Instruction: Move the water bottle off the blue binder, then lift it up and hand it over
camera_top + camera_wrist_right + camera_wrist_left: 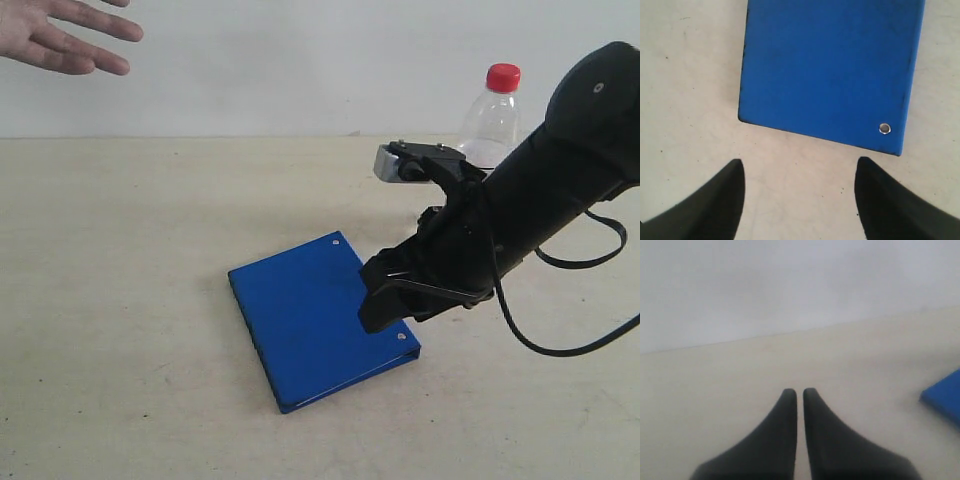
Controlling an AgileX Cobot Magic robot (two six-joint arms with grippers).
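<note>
My right gripper's opening is narrower than the blue binder (315, 320), which lies flat, so my left gripper should move in open at the binder's opposite edge (252, 338) before we lift the binder.
The blue binder (310, 325) lies flat on the table, with nothing on it. The water bottle (490, 120) stands upright on the table behind it at the back right, red cap up; my right arm hides its lower part. My right gripper (385, 300) hovers at the binder's right edge, near the spine rivets. In the right wrist view this gripper (800, 161) is open and empty over bare table, just off the edge of the blue binder (830, 70). My left gripper (796, 390) is shut on nothing over the table, with a corner of the blue binder (945, 395) beside it.
An open human hand (65, 35) reaches in at the top left, above the table. A black cable (560, 350) loops down from my right arm. A pale wall rises behind the beige table (120, 300).
</note>
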